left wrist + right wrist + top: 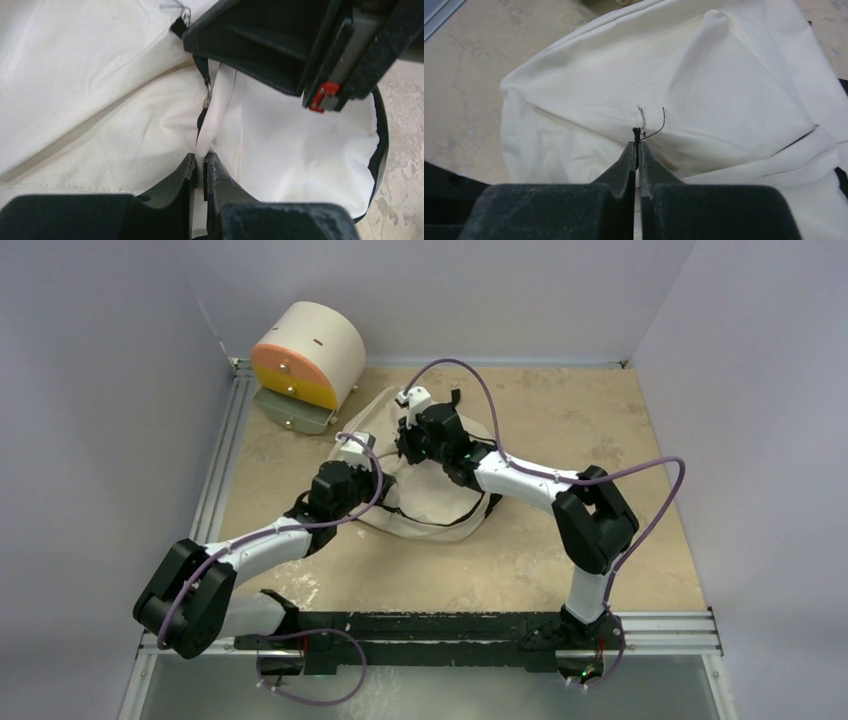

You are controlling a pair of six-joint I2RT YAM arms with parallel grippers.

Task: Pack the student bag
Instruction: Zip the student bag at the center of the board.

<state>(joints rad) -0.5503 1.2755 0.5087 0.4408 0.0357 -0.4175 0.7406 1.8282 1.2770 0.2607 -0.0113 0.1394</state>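
My left gripper is holding the cream fold (213,119) below the zipper pull, so my right gripper should go on pulling the black zipper tab (637,132) until it gets to the far end of the zipper.
The student bag (440,502) is a cream fabric backpack lying flat and crumpled mid-table, with black zippers and straps at its edges. My left gripper (380,472) sits on its left part; in the left wrist view it (204,161) is shut on a raised fold of the bag's cream fabric (100,100), just below a metal zipper pull (207,95). My right gripper (408,452) is close above the left one. In the right wrist view it (638,145) is shut on a small black zipper tab (637,133) with a loose thread, on the bag (724,90).
A cream-and-orange cylindrical drawer unit (305,365) stands at the back left, near the wall corner. A metal rail (222,460) runs along the table's left edge. The right gripper's black body (280,45) hangs behind and to the right of the left gripper's fingers.
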